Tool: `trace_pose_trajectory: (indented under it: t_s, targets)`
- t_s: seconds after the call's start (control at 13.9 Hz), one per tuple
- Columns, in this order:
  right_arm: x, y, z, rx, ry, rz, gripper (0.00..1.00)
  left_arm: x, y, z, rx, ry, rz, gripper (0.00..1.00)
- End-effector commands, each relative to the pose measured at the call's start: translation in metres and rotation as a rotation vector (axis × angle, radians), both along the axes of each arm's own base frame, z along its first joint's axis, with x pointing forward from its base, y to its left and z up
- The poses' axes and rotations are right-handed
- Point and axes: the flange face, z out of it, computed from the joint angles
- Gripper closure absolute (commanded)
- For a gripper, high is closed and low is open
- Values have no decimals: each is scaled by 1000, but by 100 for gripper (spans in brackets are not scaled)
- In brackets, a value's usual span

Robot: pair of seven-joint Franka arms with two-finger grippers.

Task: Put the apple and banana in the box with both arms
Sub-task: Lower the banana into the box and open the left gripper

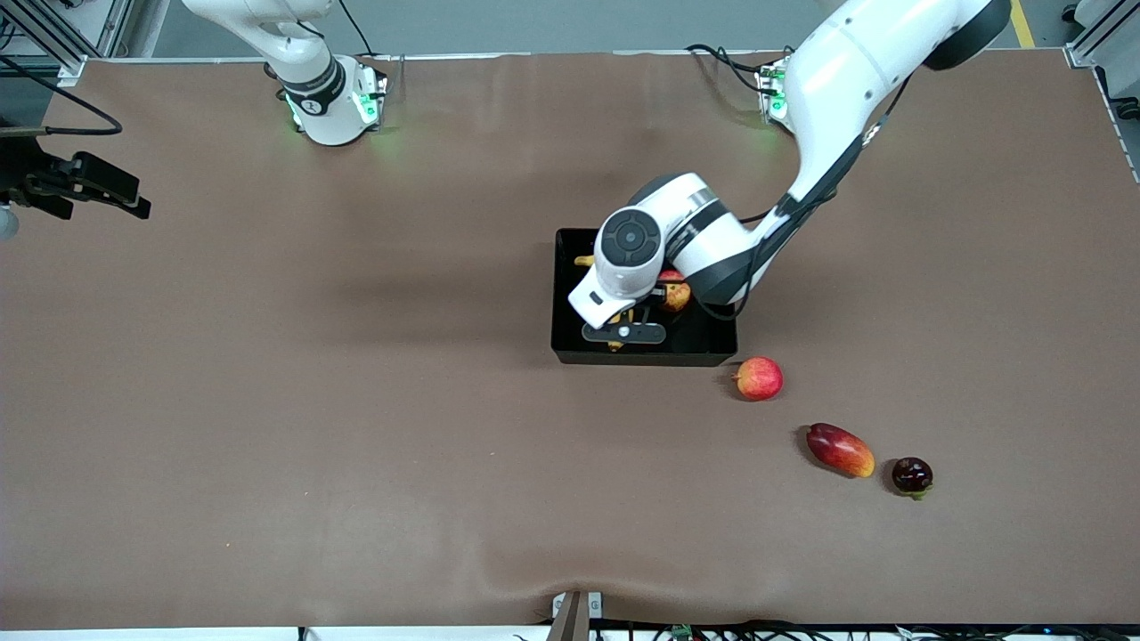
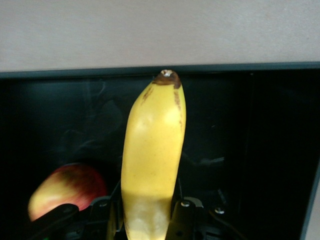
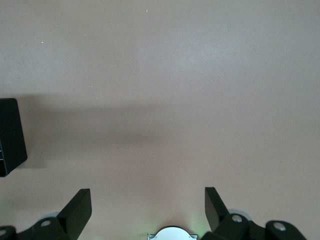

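The yellow banana is inside the black box's sides and clear of the deep-red apple, so the robot's left gripper should keep going down and let go of the banana on the box's bottom.
The black box stands mid-table. My left gripper is down inside it, shut on the yellow banana. In the left wrist view the banana sticks out from between the fingers of the left gripper, its dark tip toward the box wall. The deep-red apple lies in the box beside the gripper; it also shows in the left wrist view. My right gripper is open and empty, high over bare table by its own base; it shows at the left edge of the front view.
A pinkish-red pomegranate lies just outside the box's corner, nearer the front camera. A red-yellow mango and a small dark fruit lie nearer still.
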Motion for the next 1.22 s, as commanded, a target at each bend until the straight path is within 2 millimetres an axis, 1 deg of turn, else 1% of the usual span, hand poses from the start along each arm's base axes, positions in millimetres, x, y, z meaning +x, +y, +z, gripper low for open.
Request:
trace_pose_trajectory:
  t_s: [0.0,0.14,0.22,0.29,0.36,0.43,0.5,0.57,0.65,0.72,0.79,0.86,0.93,1.0,1.15]
  targets:
    - [-2,0,4,-1,-2,-6,0,-8,-20,-17,38,-44,8,100]
    - [-2,1,4,-1,-3,-5,0,-14,-26,-37,64,-64,-5,100]
    - [-2,1,4,-1,-2,-5,0,-16,-31,-44,53,-77,-10,100]
    - [-2,1,4,-1,-4,-5,0,-15,-31,-50,42,-84,-7,96]
    - [-2,1,3,-1,-2,-3,0,-13,-30,-50,39,-87,-6,68]
    - [-2,1,4,-1,-4,-5,0,-10,-28,-47,39,-93,-6,1]
    - [-2,1,4,-1,-3,-3,0,-6,-26,-42,35,-101,1,0]
    - [-2,1,4,-1,-2,-3,0,0,-24,-26,28,-123,7,0]
    - [-2,0,3,-1,-2,-6,0,11,-15,-9,25,-143,23,0]
    - [-2,1,4,-1,-4,-5,0,33,5,21,11,-186,61,0]
    - [-2,1,4,-1,-3,-3,0,53,31,54,16,-211,112,0]
    - [-2,1,4,-1,-2,-3,0,64,52,86,48,-224,143,0]
    - [-3,1,4,-1,-1,-5,0,75,77,121,68,-254,183,0]
    - [-2,1,3,-1,1,-5,0,86,104,151,80,-280,228,0]
    - [-2,0,3,-1,2,-6,0,94,154,205,130,-307,287,0]
